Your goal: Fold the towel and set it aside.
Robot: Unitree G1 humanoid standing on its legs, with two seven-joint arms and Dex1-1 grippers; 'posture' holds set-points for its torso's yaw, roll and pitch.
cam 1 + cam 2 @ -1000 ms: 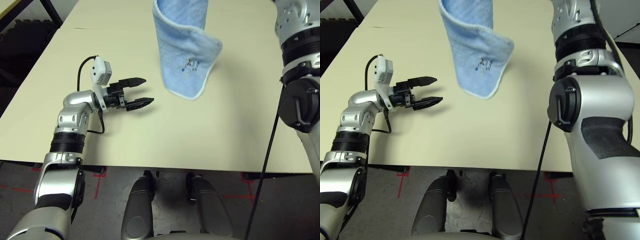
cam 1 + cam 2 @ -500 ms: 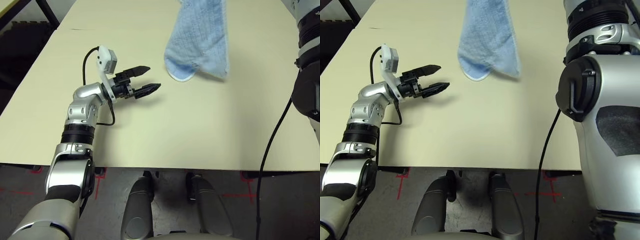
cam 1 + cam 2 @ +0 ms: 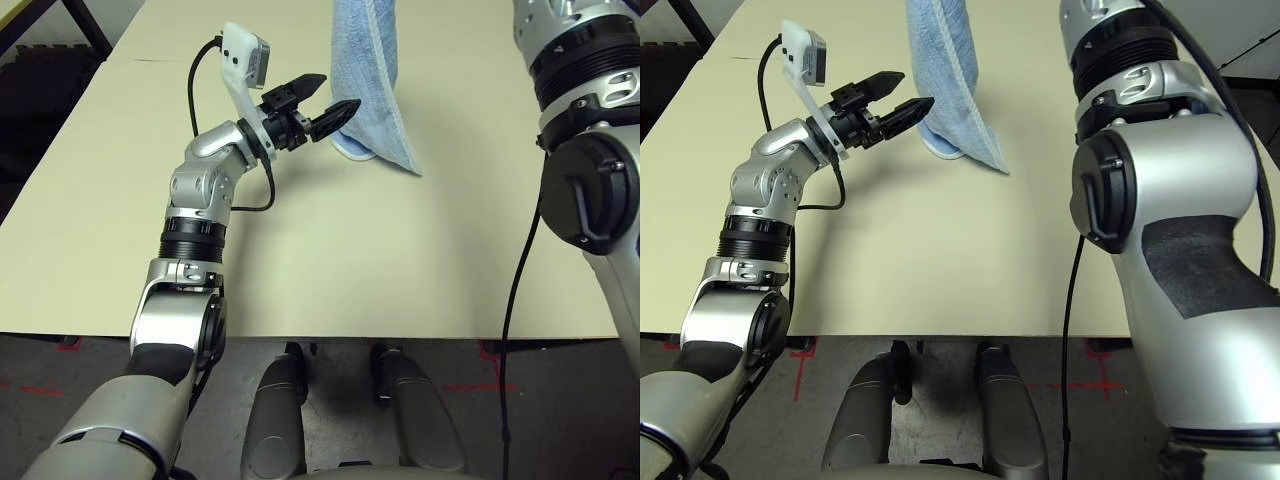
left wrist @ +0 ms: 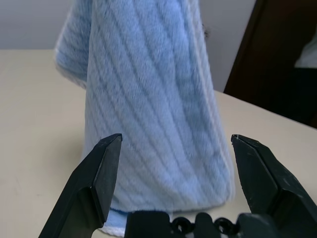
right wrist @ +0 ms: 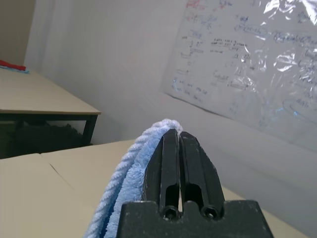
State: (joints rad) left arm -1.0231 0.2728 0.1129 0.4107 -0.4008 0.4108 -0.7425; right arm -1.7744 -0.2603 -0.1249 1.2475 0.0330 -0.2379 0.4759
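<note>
My open left fingers face the towel's broad hanging fold [image 3: 366, 92]; they should back off, come in low and pinch a lower towel corner.
The light-blue towel [image 3: 372, 70] hangs down in a narrow fold over the far middle of the table, its white-edged lower end [image 3: 352, 152] at or just above the tabletop. My right gripper [image 5: 176, 134] is shut on the towel's [image 5: 126, 181] top edge, holding it up. My left gripper [image 3: 336, 92] is raised off the table and open, with its fingertips right at the towel's left side near the lower end. In the left wrist view the towel [image 4: 148, 109] stands just beyond the wide-apart fingers [image 4: 106, 168]; I cannot tell if they touch it.
The beige table [image 3: 400, 260] has bare room in front and to both sides of the towel. A black cable [image 3: 520, 290] hangs from my right arm across the table's front edge. Another table [image 5: 29, 99] stands farther off by the wall.
My left gripper has risen and reached forward and right, up to the towel, staying open. The hanging towel has turned and now shows narrower. The right gripper stays shut on it.
</note>
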